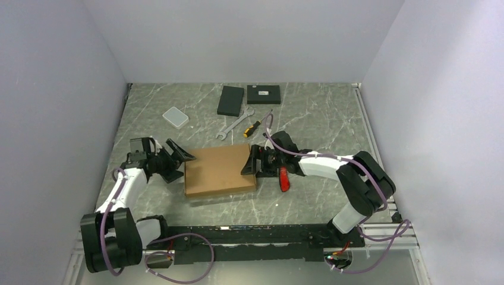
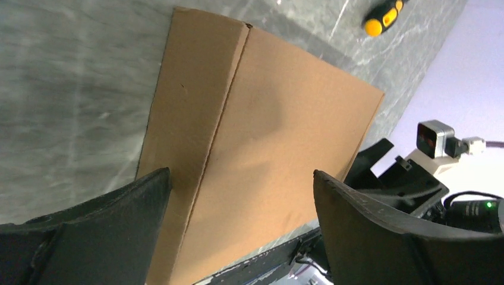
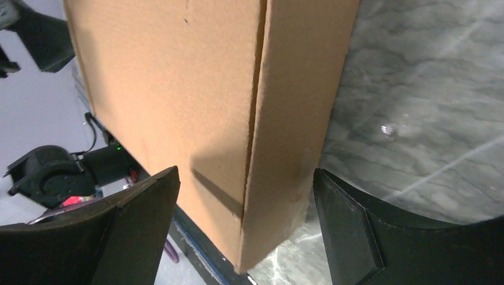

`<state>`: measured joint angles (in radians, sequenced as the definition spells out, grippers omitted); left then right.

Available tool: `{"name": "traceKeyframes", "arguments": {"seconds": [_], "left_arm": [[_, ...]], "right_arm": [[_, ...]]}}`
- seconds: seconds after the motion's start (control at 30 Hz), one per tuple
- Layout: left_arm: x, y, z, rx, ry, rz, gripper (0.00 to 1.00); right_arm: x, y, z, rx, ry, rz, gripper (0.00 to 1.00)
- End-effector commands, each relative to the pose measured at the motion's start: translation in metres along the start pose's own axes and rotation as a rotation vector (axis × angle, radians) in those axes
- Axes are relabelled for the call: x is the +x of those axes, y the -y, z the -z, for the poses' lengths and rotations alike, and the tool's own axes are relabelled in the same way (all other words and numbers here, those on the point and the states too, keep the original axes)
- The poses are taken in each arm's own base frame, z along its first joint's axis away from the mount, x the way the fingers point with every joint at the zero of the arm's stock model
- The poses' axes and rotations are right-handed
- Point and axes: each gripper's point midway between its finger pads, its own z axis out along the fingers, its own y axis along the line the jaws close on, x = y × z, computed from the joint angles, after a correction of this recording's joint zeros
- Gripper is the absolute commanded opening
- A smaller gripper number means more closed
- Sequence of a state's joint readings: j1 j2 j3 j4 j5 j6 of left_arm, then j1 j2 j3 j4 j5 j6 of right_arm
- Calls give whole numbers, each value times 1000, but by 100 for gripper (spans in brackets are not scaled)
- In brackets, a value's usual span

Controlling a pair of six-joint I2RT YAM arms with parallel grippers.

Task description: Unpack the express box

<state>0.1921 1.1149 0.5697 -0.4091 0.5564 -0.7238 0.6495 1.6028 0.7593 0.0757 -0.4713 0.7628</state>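
Note:
My left gripper and my right gripper should lift the express box by its ends [image 1: 186,181] and turn its taped side up, since its plain side [image 1: 217,169] is up now.
The express box [image 1: 219,170] is a flat brown cardboard mailer, held shut just above the table between my two grippers. My left gripper [image 1: 183,166] is open and pressed against the box's left edge, its jaws spread either side of that edge without closing on it. In the left wrist view the box [image 2: 267,136] fills the gap between my open left gripper [image 2: 241,173]. My right gripper [image 1: 251,160] is open and pressed against the box's right edge. In the right wrist view a corner of the box [image 3: 196,89] stands between the fingers of my open right gripper [image 3: 245,171]; the lid seam shows.
Two flat black boxes [image 1: 231,100] [image 1: 264,94] lie at the back. A small white box [image 1: 175,117] lies back left. A wrench [image 1: 235,123] and a yellow-and-black screwdriver [image 1: 252,128] lie behind the box. A red-handled object [image 1: 284,180] lies under the right arm. Walls enclose three sides.

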Motion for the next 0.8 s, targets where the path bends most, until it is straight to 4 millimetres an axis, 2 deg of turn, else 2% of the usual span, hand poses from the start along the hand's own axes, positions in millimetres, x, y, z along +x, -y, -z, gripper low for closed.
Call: {"name": "traceKeyframes", "arguments": {"seconds": [0.0, 0.13, 0.23, 0.33, 0.4, 0.57, 0.67, 0.77], "left_arm": [[10, 30, -9, 96, -13, -30, 94], [12, 47, -20, 123, -28, -97, 98], [5, 56, -29, 130, -51, -145, 99], [5, 51, -34, 66, -69, -211, 100], [4, 44, -31, 24, -54, -230, 99], [12, 31, -6, -41, -6, -243, 100], [30, 29, 6, -22, -29, -228, 100], [50, 26, 13, -15, -67, -222, 100]], "right_arm": [[-10, 13, 0, 51, 67, 10, 86], [-23, 34, 10, 120, 106, 6, 87], [-32, 52, 20, 148, 125, 19, 93], [-35, 59, 29, 149, 130, 71, 99], [-35, 62, 38, 180, 131, 120, 100], [-33, 59, 59, 195, 180, 223, 100], [-23, 49, 63, 135, 177, 258, 100], [-8, 36, 58, 75, 154, 280, 100]]}}
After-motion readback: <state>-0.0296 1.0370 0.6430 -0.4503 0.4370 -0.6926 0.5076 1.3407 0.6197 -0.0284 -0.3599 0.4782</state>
